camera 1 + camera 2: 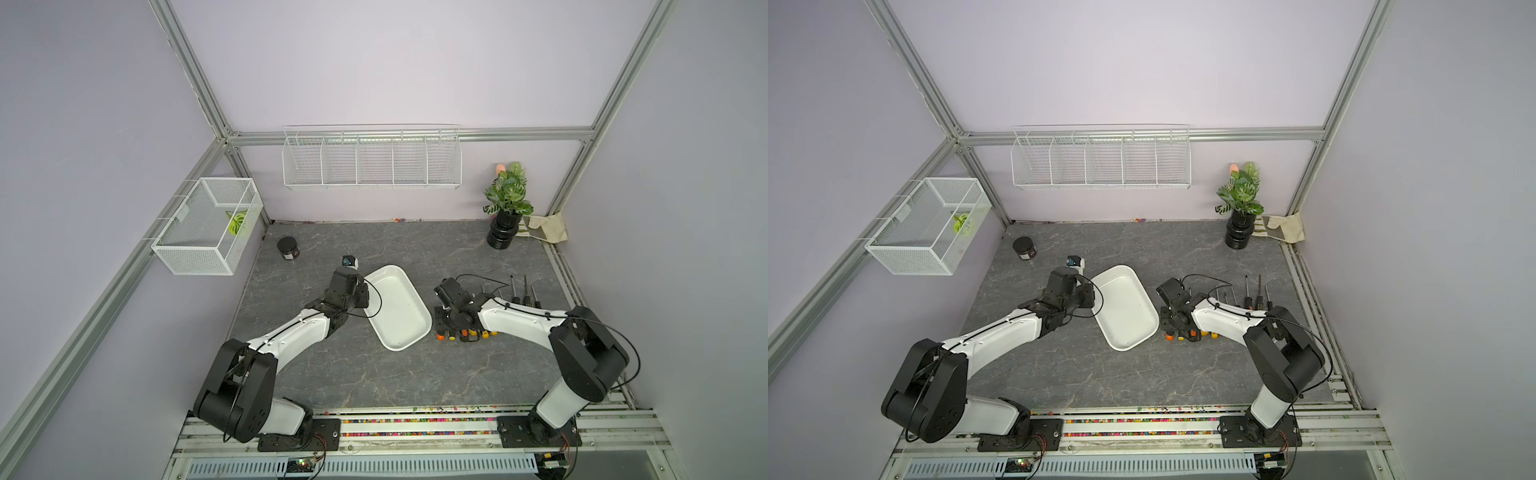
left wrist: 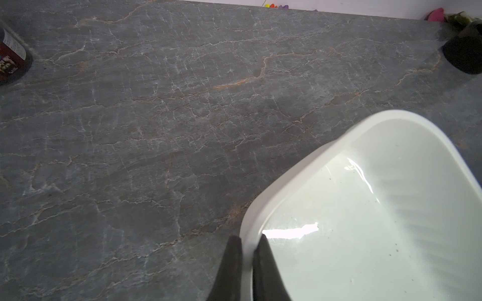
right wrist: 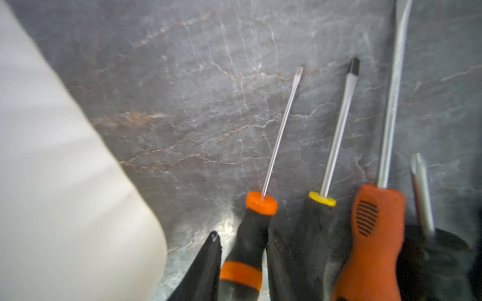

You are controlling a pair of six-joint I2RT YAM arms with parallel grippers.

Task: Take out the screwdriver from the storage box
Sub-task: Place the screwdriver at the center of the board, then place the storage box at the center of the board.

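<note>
The robot's left gripper is holding the empty storage box (image 1: 398,308) crookedly, so the robot should turn the box straight alongside the row of screwdrivers (image 1: 452,337) before the left gripper opens.
The storage box (image 1: 397,307) (image 1: 1125,307) is a shallow white tub lying at an angle mid-table, and nothing shows inside it. My left gripper (image 2: 249,237) (image 1: 365,297) is shut on its near left rim, one finger inside and one outside. Right of the box, a black screwdriver (image 3: 254,226) with orange bands lies on the table at the left end of a row of several screwdrivers (image 1: 467,332). My right gripper (image 3: 243,233) (image 1: 442,322) stands over its handle, jaws apart on either side with slivers of table showing between. The box wall (image 3: 65,182) is close beside it.
A yellow-collared screwdriver (image 3: 322,200) and an orange-handled one (image 3: 375,229) lie right beside the right gripper. A black jar (image 1: 288,248) stands back left and a potted plant (image 1: 505,232) with a cloth bag (image 1: 544,227) back right. A wire basket (image 1: 208,226) and a wire rack (image 1: 371,160) hang on the walls.
</note>
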